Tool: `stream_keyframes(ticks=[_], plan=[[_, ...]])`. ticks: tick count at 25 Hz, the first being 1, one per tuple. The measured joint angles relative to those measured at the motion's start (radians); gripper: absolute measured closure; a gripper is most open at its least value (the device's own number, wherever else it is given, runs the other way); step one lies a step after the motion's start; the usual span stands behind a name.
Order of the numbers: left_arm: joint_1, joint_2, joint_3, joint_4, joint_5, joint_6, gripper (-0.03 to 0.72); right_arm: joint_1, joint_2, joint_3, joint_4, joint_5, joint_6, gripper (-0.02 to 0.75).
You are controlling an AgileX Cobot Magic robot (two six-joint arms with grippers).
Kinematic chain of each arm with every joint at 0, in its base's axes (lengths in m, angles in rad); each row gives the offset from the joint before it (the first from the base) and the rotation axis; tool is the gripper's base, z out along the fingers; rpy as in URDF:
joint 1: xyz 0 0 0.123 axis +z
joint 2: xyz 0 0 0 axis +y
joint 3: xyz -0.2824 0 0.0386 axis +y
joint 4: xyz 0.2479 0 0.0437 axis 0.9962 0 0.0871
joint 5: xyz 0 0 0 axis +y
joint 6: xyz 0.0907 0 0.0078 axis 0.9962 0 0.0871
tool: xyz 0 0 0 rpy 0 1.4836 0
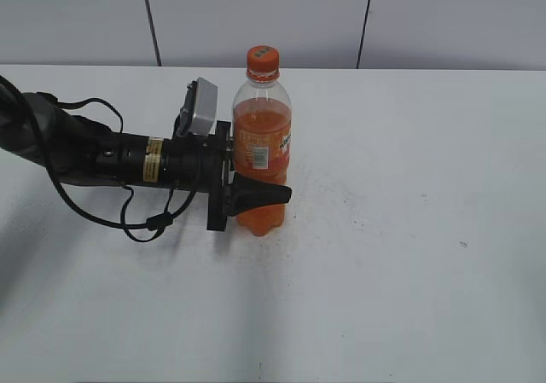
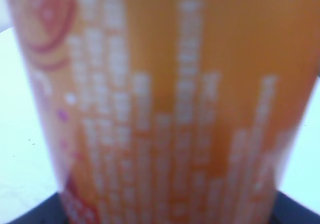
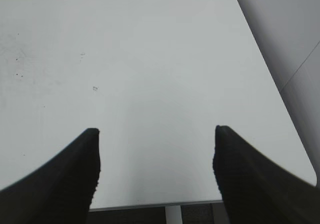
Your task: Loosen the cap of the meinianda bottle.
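I see a band (image 1: 263,75) around the foot of the orange cap (image 1: 263,59), so I expect the cap to come clear off and leave that band behind when I lift the cap.
The meinianda bottle (image 1: 262,153) stands upright on the white table, full of orange liquid. Its orange cap (image 1: 263,59) sits on the neck, untouched. My left gripper (image 1: 256,194) comes in from the left and is shut on the bottle's lower body; one black finger crosses its front. The left wrist view is filled by the bottle's blurred orange label (image 2: 170,109). My right gripper (image 3: 156,169) is open and empty above bare table; it does not show in the exterior view.
The white table (image 1: 409,229) spreads to the right and front of the bottle. The right wrist view shows the table's edge (image 3: 165,203) just below the fingers. A grey wall (image 1: 426,16) runs behind.
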Motion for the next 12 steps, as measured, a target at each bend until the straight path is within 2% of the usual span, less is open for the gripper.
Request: stream_keyframes(ticks=[12], plan=[[0.000, 0.000, 0.000, 0.002, 0.000, 0.000, 0.291, 0.000, 0.000, 0.000, 0.027, 0.000, 0.003, 0.207]])
